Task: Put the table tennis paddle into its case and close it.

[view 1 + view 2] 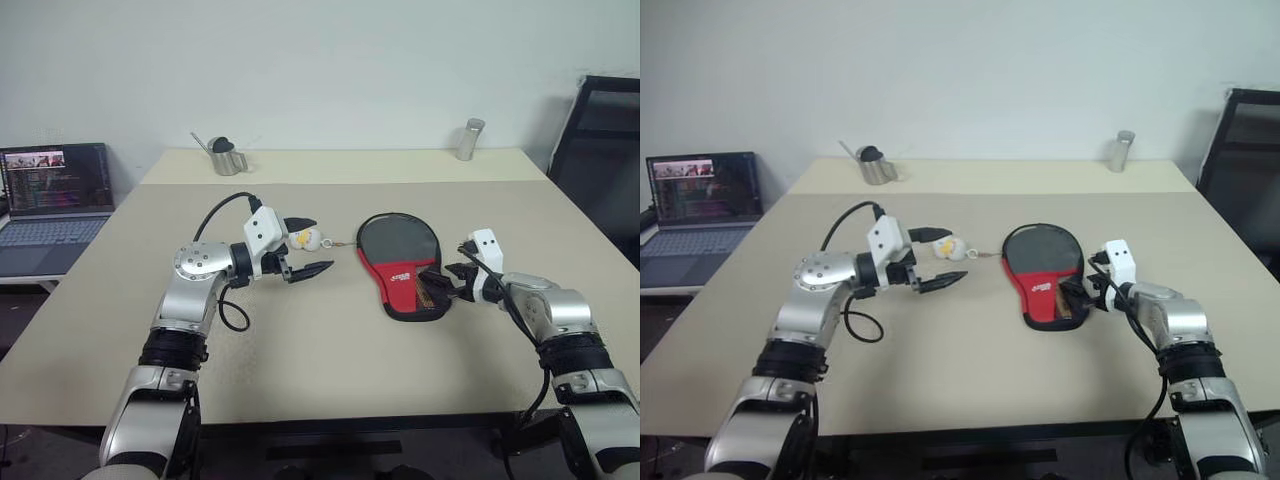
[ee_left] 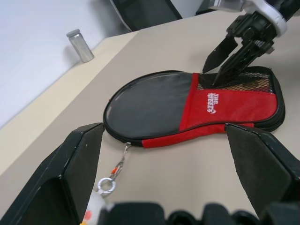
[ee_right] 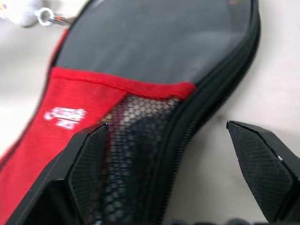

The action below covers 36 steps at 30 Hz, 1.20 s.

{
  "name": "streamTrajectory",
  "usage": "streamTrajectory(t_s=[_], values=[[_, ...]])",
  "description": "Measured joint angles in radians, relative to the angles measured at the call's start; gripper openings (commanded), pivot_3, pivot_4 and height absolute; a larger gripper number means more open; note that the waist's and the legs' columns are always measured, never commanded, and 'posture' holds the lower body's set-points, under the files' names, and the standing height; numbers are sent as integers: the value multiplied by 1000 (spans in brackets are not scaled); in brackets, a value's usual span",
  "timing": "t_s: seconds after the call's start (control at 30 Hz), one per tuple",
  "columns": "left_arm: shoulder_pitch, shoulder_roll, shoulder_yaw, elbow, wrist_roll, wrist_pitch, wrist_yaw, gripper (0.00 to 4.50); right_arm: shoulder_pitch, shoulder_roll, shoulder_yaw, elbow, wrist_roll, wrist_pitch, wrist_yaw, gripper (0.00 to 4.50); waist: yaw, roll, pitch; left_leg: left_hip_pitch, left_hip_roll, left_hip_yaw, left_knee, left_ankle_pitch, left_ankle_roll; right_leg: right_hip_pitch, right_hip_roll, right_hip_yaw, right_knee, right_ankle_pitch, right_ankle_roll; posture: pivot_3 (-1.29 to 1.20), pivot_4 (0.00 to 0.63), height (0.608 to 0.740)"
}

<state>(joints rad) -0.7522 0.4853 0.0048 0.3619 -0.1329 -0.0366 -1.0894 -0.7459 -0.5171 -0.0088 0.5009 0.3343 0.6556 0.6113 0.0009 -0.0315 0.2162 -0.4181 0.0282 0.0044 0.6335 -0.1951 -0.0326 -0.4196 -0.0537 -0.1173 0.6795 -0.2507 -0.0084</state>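
The chain [image 1: 341,244] joins the small white charm [image 1: 305,240] to the case. The charm will trail behind the round end when I pull the case closer.
The case [image 1: 398,258] lies flat mid-table, its black round end far and its red panel and mesh pocket [image 3: 136,140] near. A light brown shape shows through the mesh; the table tennis paddle itself is hidden. The zip pull [image 2: 125,149] sits at the round end, chained to a small white charm [image 1: 308,238]. My left gripper [image 1: 310,246] hovers open just left of the case, by the charm, fingers [image 2: 77,164] wide apart. Over the mesh end, my right gripper [image 1: 445,284] is open, with one finger [image 3: 89,159] above the mesh and the other [image 3: 262,159] beyond the case's edge.
A small metal pitcher [image 1: 226,156] and a metal cylinder [image 1: 470,139] stand along the table's far edge. An open laptop [image 1: 55,195] sits on a lower surface at the left. A black chair [image 1: 600,150] stands at the far right.
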Motion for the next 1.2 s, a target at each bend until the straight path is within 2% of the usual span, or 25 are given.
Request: streamTrajectory(t_s=[0.13,0.3,0.5,0.6,0.77,0.87,1.0,1.2], values=[[1,0,-2,-25,-5,23,11,4500,-31,11,6,57,-38,-24,14,4467,0,0,0,1,0,1,0,0,0,0,0,0,0,0,0,0,150,740],[1,0,-13,-26,-6,30,12,4500,-54,25,31,82,-71,-30,47,2911,-2,0,0,1,0,1,0,0,0,0,0,1,0,0,0,0,150,740],[4,7,-19,-28,-6,31,12,4500,-69,52,41,79,-82,20,88,803,-4,1,-2,3,0,1,0,0,0,1,1,1,1,1,-1,0,150,740],[18,18,-19,-40,-11,37,10,4500,-76,63,41,83,-89,31,89,11,-5,1,-3,3,1,2,0,0,0,1,1,2,1,1,-1,0,150,740],[74,47,-18,-88,-47,92,-2,4500,-84,87,38,78,-102,42,88,11,-11,1,-3,4,1,2,0,0,0,1,1,3,1,1,-1,0,150,740],[151,97,-14,-156,-95,144,-46,4500,-78,108,41,30,-106,77,85,11,-22,1,-3,4,2,2,-2,0,0,0,2,7,1,1,-1,0,150,740],[258,170,2,-234,-150,206,-100,4500,-43,154,41,-95,-99,167,71,11,-32,1,-3,5,3,4,-4,0,0,-2,3,9,1,1,-2,0,150,740],[335,238,37,-314,-207,256,-122,4500,33,225,70,-325,-58,317,36,11,-30,1,-3,4,4,4,-4,0,0,-2,3,10,0,1,-2,0,150,740]])
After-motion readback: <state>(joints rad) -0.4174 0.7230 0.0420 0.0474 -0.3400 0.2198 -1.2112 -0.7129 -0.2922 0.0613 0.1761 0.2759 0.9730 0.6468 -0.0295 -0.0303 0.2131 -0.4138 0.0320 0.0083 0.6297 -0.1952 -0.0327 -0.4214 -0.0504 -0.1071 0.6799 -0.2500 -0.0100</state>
